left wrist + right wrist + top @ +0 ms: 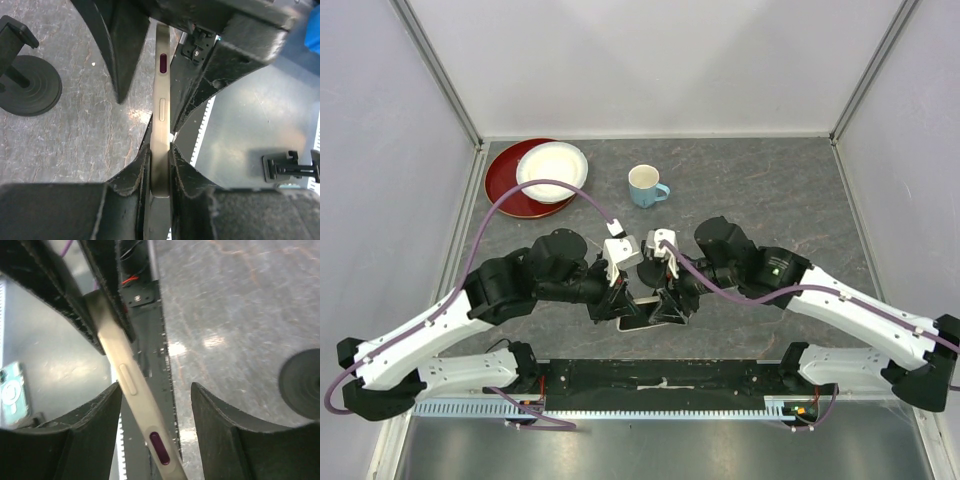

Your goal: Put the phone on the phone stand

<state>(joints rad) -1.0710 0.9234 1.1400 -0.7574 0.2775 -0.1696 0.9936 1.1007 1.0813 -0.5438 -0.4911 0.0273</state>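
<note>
Next, I turn the phone upright with my right gripper and take its opposite side (pixel 650 327) with my left gripper, because the phone is lengthwise with both grippers at its button side (pixel 162 109).
The phone (pixel 162 100) is held on edge, its beige side with a long button and a dark red slot facing both wrist cameras. My left gripper (pixel 160 150) is shut on its near end. My right gripper (pixel 156 390) is open and straddles the other end (pixel 142 415), with the phone resting against one finger (pixel 95 420). In the top view both grippers, left (pixel 620 305) and right (pixel 672 308), meet over the phone (pixel 645 320) near the table's front edge. The black phone stand (pixel 27 85) sits on the table just beyond; its disc base also shows in the right wrist view (pixel 302 385).
A red plate (pixel 505 185) holding a white bowl (pixel 552 170) is at the back left. A light blue mug (pixel 645 186) stands at the back centre. The table's front rail (pixel 660 385) runs right beneath the grippers. Another phone in a clear case (pixel 12 390) lies below the edge.
</note>
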